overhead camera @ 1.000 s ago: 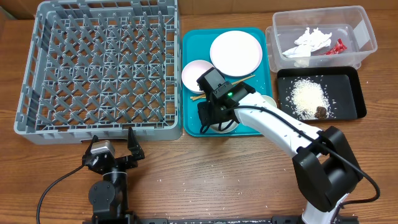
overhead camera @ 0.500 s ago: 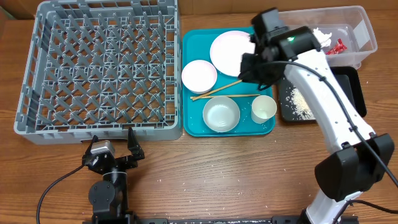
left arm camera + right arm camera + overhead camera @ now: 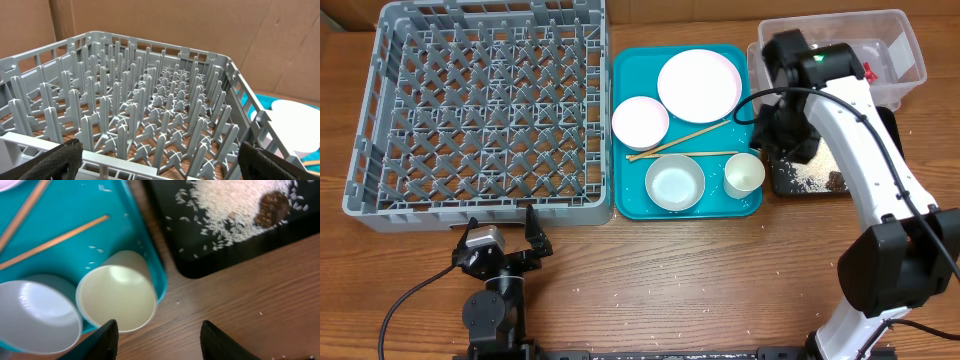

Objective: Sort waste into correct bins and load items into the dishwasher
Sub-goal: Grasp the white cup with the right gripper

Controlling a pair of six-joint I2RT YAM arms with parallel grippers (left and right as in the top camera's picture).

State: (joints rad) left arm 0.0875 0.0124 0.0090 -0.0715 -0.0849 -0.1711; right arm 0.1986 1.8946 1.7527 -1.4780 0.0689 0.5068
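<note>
The cup's side (image 3: 762, 177) beside the black bin is in line with the right gripper's open fingers, so the right gripper should keep moving down until those fingers are on both sides of the cup's rim (image 3: 154, 301), and then close.
My right gripper (image 3: 160, 341) hangs open and empty over the table, between the teal tray's corner and the black bin (image 3: 200, 255). In that bin lie white rice (image 3: 235, 205) and a brown lump (image 3: 272, 207). The cup (image 3: 117, 297) and a bowl (image 3: 37, 315) stand just left of the fingers. From overhead the right gripper (image 3: 783, 140) is above the black bin (image 3: 810, 185). The plate (image 3: 698, 85), second bowl (image 3: 640, 122) and chopsticks (image 3: 685, 140) lie on the tray. My left gripper (image 3: 160, 167) is open before the grey dishwasher rack (image 3: 150, 100).
The clear tub (image 3: 900, 45) stands at the back right with a red wrapper (image 3: 867, 72) showing; my right arm hides its other contents. The teal tray (image 3: 625, 205) lies between the rack (image 3: 480, 110) and the bins. Loose rice grains dot the wood.
My right arm swung from low over the tray's front bowl, up past the plate, to above the black bin. Its jaws now stand wider. The left arm has not moved.
</note>
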